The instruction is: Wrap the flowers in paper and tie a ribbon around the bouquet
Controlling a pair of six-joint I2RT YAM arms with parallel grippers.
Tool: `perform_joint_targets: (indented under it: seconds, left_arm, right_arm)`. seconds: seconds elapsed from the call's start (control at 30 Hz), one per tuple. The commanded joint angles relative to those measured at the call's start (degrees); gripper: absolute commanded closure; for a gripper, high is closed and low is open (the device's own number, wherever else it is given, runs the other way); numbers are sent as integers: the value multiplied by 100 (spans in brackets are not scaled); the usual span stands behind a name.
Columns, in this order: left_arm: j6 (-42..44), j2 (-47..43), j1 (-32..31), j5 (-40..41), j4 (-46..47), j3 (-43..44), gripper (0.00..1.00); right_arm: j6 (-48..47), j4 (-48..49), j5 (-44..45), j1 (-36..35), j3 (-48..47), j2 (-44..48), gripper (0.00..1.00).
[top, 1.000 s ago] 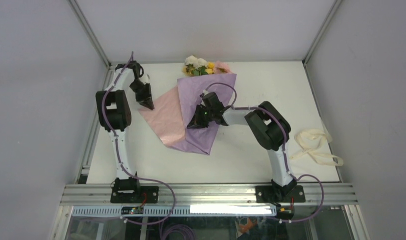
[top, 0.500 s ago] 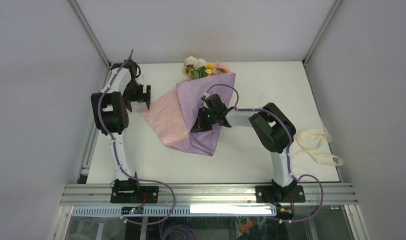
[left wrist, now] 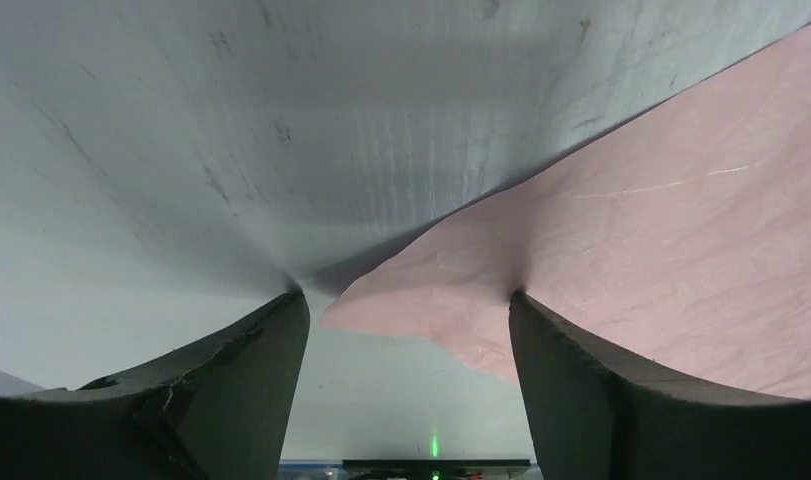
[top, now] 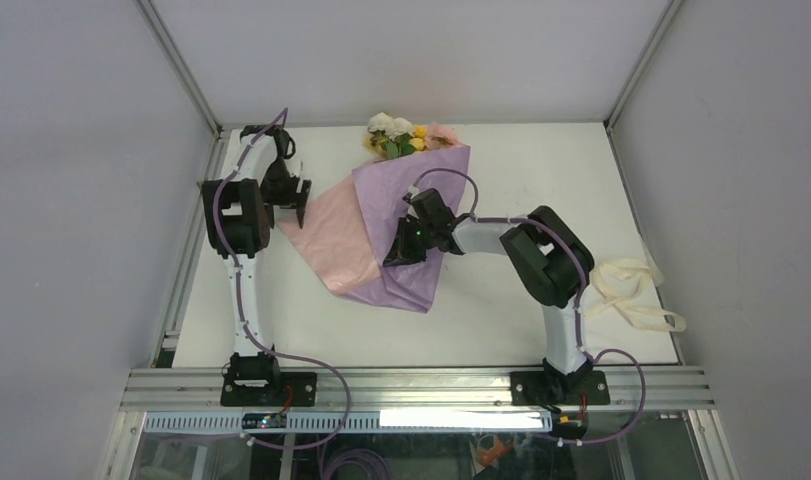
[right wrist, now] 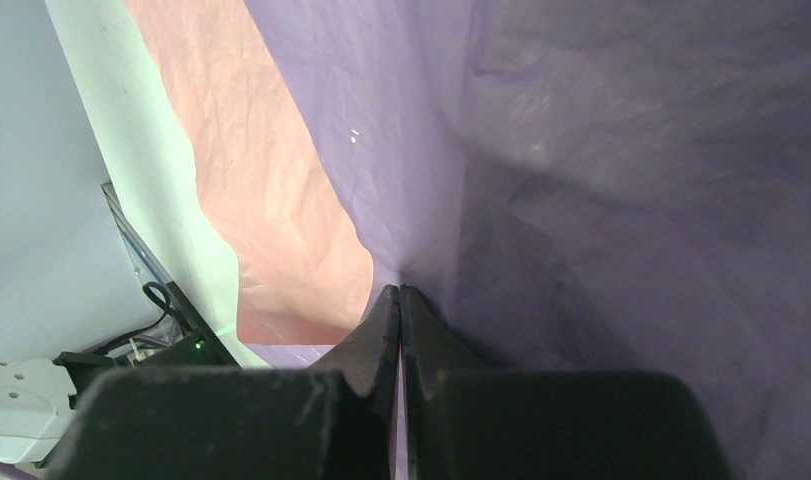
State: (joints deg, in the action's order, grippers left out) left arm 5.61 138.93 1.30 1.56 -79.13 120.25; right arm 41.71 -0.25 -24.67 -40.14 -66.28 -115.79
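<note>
My right gripper is holding the lilac flap and the pink side (top: 335,235) of the paper is free, so my left gripper keeps going to the pink side's near edge (top: 343,289) and closes there.
The flowers (top: 399,135) lie at the table's far middle, blooms sticking out past the paper (top: 413,195). A lilac flap of the paper is folded over the stems. Its pale pink face (top: 336,235) lies flat to the left. My right gripper (top: 396,255) is shut on the lilac flap's edge (right wrist: 451,150), and a thin sliver of paper shows between its jaws (right wrist: 398,290). My left gripper (top: 289,205) stands open over the pink corner (left wrist: 631,230). That corner reaches between the jaws (left wrist: 409,300) without being pinched. The ribbon (top: 626,290) lies loose at the right.
The white table (top: 541,180) is framed by metal rails, with grey walls close on the left, right and back. The ribbon sits close to the right edge, beside the right arm's elbow (top: 541,255).
My left gripper has gone from shut to open at the pink corner, and its arm has shifted a little. My right gripper has moved slightly right with the lilac flap.
</note>
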Motion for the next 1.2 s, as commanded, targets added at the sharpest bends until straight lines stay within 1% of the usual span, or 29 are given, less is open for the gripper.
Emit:
perform_joint_targets:
  seconds: [0.0, 0.1, 0.2, 0.27, 0.33, 0.47, 0.5, 0.57, 0.63, 0.7, 0.8, 0.87, 0.97, 1.07, 1.17]
  left_arm:
    - [26, -444, -112, -4, -182, -319, 24]
    - [-66, -988, -111, -492, -42, -698, 23]
    - [-390, -1470, -355, -1075, 32, -1057, 22]
    - [-718, -1960, -560, -1446, 312, -1583, 20]
    - [-1363, -2479, -693, -1440, 961, -2472, 18]
    - [-3063, -4287, -878, -1222, 2704, -4969, 14]
    - [-3307, -4602, -960, -1207, 2948, -5372, 12]
    - [-3774, -4645, -1077, -1304, 2879, -5670, 10]
    - [-4283, -4668, -1274, -1458, 3118, -6087, 9]
    - [-4367, -4711, -1740, -1365, 3220, -6216, 9]
    - [-4743, -4655, -2268, -1607, 3309, -6401, 7]
    - [-5075, -4535, -2343, -1792, 3616, -6742, 7]
    - [-5276, -4428, -2345, -1905, 4098, -7187, 7]
    - [-5433, -4228, -2360, -2044, 4557, -7281, 8]
    - [-5613, -3961, -2447, -2181, 5075, -7302, 13]
  right_arm:
    - [-448, -1519, 1021, 191, 523, -206, 100]
    - [-444, -1584, 1217, 443, 976, -19, 100]
    - [-432, -1551, 1183, 802, 1428, 211, 100]
    - [-436, -1491, 1142, 925, 1713, 349, 100]
    - [-440, -1440, 1093, 938, 1961, 505, 100]
    - [-383, -1238, 922, 938, 2355, 641, 100]
    - [-398, -1230, 918, 938, 2394, 643, 100]
    - [-426, -1213, 876, 938, 2420, 630, 100]
    - [-427, -1188, 834, 938, 2399, 612, 100]
    - [-427, -1214, 850, 920, 2358, 601, 100]
    - [-436, -1261, 891, 898, 2264, 614, 100]
    - [-445, -1270, 922, 894, 2201, 603, 100]
    - [-436, -1302, 951, 843, 2097, 590, 100]
    - [-428, -1288, 1034, 711, 2062, 662, 100]
    - [-375, -1267, 1096, 626, 2064, 718, 100]
